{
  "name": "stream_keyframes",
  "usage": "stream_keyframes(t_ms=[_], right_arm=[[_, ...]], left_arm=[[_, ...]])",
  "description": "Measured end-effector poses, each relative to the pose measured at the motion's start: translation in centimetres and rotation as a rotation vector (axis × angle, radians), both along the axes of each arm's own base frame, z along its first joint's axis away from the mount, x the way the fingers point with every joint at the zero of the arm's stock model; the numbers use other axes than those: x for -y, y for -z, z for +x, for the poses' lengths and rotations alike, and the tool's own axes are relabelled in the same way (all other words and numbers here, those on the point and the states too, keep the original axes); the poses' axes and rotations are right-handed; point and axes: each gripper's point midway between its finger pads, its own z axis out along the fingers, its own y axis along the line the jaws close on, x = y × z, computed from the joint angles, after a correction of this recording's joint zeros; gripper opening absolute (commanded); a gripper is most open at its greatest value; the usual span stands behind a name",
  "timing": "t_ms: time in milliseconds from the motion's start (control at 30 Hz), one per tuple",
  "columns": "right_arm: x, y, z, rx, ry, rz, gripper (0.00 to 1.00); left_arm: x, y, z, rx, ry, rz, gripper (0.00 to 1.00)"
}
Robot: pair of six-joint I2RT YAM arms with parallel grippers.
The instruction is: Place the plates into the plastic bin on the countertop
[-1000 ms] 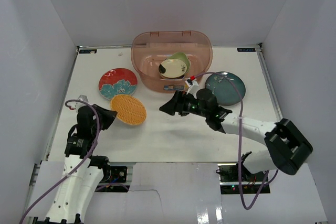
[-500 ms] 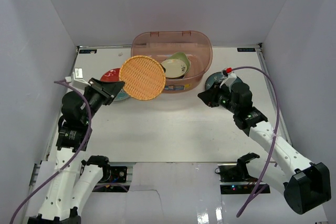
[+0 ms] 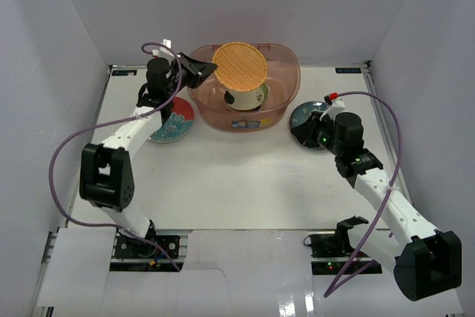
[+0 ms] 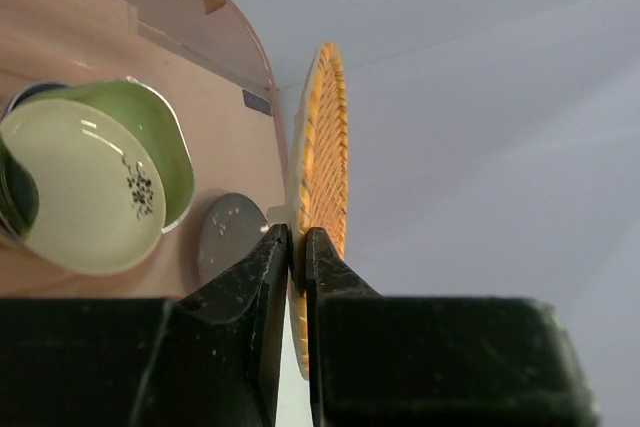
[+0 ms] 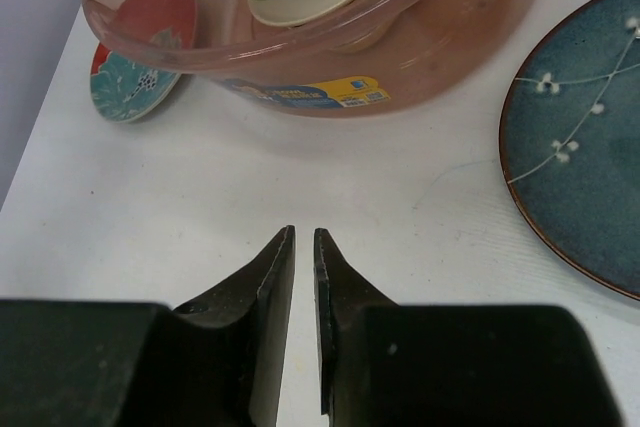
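The orange round plate (image 3: 240, 67) is already over the open bin, so my left gripper should lower it against the cream dish (image 3: 242, 101) before the dark teal plate comes.
My left gripper (image 3: 205, 71) (image 4: 298, 233) is shut on the rim of the orange round plate (image 3: 240, 64) (image 4: 326, 137), which it holds roughly flat over the plastic bin (image 3: 215, 113) (image 4: 215, 27). A green dish with a cream dish (image 3: 248, 96) (image 4: 85, 187) lies inside the bin. The red plate with a teal flower (image 3: 175, 124) (image 5: 128, 92) rests on the countertop (image 3: 245, 176) left of the bin. The dark teal plate (image 3: 306, 112) (image 5: 585, 177) lies right of the bin. My right gripper (image 3: 301, 131) (image 5: 304, 233) hovers at its left edge, shut on nothing.
White walls (image 3: 44, 50) close in the countertop on three sides. The bin's label sticker (image 5: 330, 95) faces the arms. Purple cables (image 3: 67, 154) loop from both arms over the surface.
The left arm lifted the orange plate off the countertop and carried it up over the bin. The right arm drew back from the middle to the teal plate and closed its jaws.
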Motion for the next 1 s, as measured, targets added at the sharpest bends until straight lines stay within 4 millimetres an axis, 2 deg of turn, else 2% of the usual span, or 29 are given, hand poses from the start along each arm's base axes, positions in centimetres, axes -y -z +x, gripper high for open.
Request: stream_keyframes(t_ms=[167, 233, 433, 500, 533, 567, 700, 800, 900, 933, 1000], right_arm=[[0.2, 0.2, 0.2, 0.0, 0.01, -0.011, 0.2], [0.3, 0.2, 0.3, 0.002, 0.017, -0.016, 0.2], [0.4, 0.9, 0.5, -0.015, 0.023, -0.027, 0.21], [0.4, 1.2, 0.6, -0.024, 0.024, -0.031, 0.21], [0.4, 1.4, 0.7, -0.028, 0.025, -0.033, 0.22], [0.4, 1.5, 0.7, -0.031, 0.027, -0.035, 0.23], [0.6, 1.9, 1.0, -0.044, 0.038, -0.043, 0.25], [0.7, 1.9, 1.4, -0.046, 0.049, -0.047, 0.27], [0.7, 1.6, 1.6, -0.038, 0.052, -0.041, 0.29], [0.7, 1.6, 1.7, -0.035, 0.052, -0.039, 0.3], [0.6, 1.4, 1.8, -0.03, 0.051, -0.034, 0.32]], left_arm=[[2.6, 3.6, 5.9, -0.031, 0.028, 0.004, 0.0], [3.4, 6.1, 7.8, -0.063, 0.04, 0.011, 0.0], [5.3, 14.3, 10.9, -0.206, 0.103, 0.037, 0.0], [5.6, 16.6, 11.1, -0.257, 0.117, 0.042, 0.01], [5.5, 16.2, 11.2, -0.249, 0.12, 0.042, 0.06], [5.5, 16.0, 11.2, -0.24, 0.121, 0.045, 0.22], [5.5, 16.8, 10.9, -0.264, 0.128, 0.068, 0.57], [5.5, 17.0, 10.7, -0.269, 0.131, 0.082, 0.61], [5.5, 17.1, 10.6, -0.267, 0.135, 0.093, 0.71], [5.5, 17.1, 10.6, -0.266, 0.135, 0.097, 0.77], [5.5, 17.2, 10.4, -0.268, 0.138, 0.107, 0.8]])
